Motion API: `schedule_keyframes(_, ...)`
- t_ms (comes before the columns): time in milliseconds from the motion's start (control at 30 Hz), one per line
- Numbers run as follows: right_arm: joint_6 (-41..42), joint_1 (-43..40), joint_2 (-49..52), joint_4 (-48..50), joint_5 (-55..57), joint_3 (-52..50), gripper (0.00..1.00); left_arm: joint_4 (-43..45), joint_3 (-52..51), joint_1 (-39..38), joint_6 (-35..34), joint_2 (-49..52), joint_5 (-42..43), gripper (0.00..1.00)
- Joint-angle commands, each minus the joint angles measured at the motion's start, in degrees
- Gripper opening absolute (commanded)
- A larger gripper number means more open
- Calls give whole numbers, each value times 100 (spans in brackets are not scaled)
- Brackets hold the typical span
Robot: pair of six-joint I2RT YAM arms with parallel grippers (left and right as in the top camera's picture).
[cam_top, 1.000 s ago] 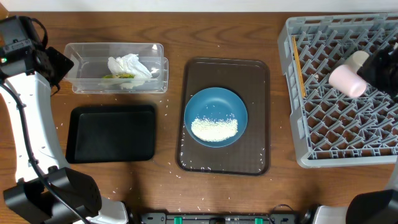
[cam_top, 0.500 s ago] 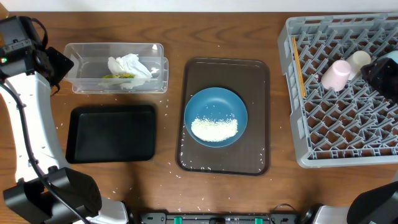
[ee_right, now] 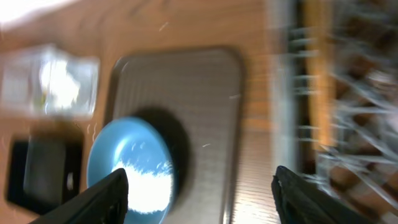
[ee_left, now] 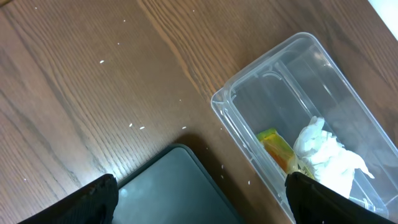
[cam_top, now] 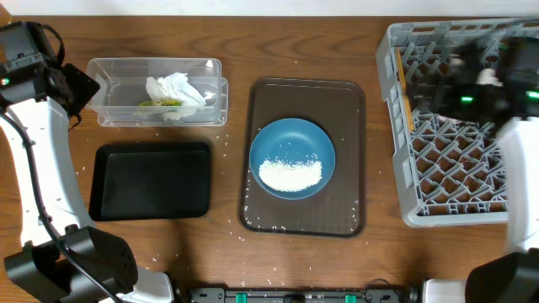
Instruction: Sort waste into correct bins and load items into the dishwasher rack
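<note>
The dark-blue dish has rice [cam_top: 290, 174] in it and the bins are near the robot's left gripper, so the right gripper should move back and the left gripper should take the dish [cam_top: 326, 141].
The grey dishwasher rack [cam_top: 446, 202] fills the right side, with wooden chopsticks [cam_top: 403, 97] along its left wall. My right arm [cam_top: 488, 80] hangs blurred over the rack's far part and hides what lies under it. In the wrist view my right gripper [ee_right: 199, 186] is open and empty, facing the dark-blue dish [ee_right: 118, 155] with rice [ee_right: 146, 183]. That dish [cam_top: 291, 139] and its rice [cam_top: 290, 174] sit mid-table. White tissue [cam_top: 175, 89] and a yellow-green wrapper [cam_top: 160, 104] lie in the clear tub [cam_top: 118, 67]. My left gripper [ee_left: 202, 199] is open above the table, beside the left end of the clear tub.
A brown serving tray [cam_top: 345, 109] lies under the dish. The black tray [cam_top: 152, 179] sits in front of the tub. Loose rice grains are scattered on the wooden table [cam_top: 227, 227]. My left arm [cam_top: 42, 168] runs along the left edge.
My right gripper has opened and let go of the pink cup in the rack. The right arm has swung over the rack and now blurs; the left arm is unmoved.
</note>
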Motion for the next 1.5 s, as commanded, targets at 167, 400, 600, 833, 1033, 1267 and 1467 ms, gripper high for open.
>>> schedule_keyframes(167,229,2334,308,247,1963,-15,84,-20,42,24,98,24,-68,89)
schedule_keyframes(400,673,3462,1126,809,2232,-13,93,-20,42,24,98,24,-70,89)
schedule_keyframes(600,756,4057,1661,979,1965,-13,93,-20,42,24,98,24,-70,89)
schedule_keyframes(833,754,4339,1508,885,2549,157,97,-20,42,24,98,24,-70,89)
schedule_keyframes(1033,802,4017,929,581,3589,601,99,-20,42,24,98,24,-68,89)
schedule_keyframes(1267,800,3056,107,660,4513,953,99,-20,42,24,98,24,-70,89)
schedule_keyframes(1467,800,1484,-201,686,4535,953,99,-20,42,24,98,24,-68,89)
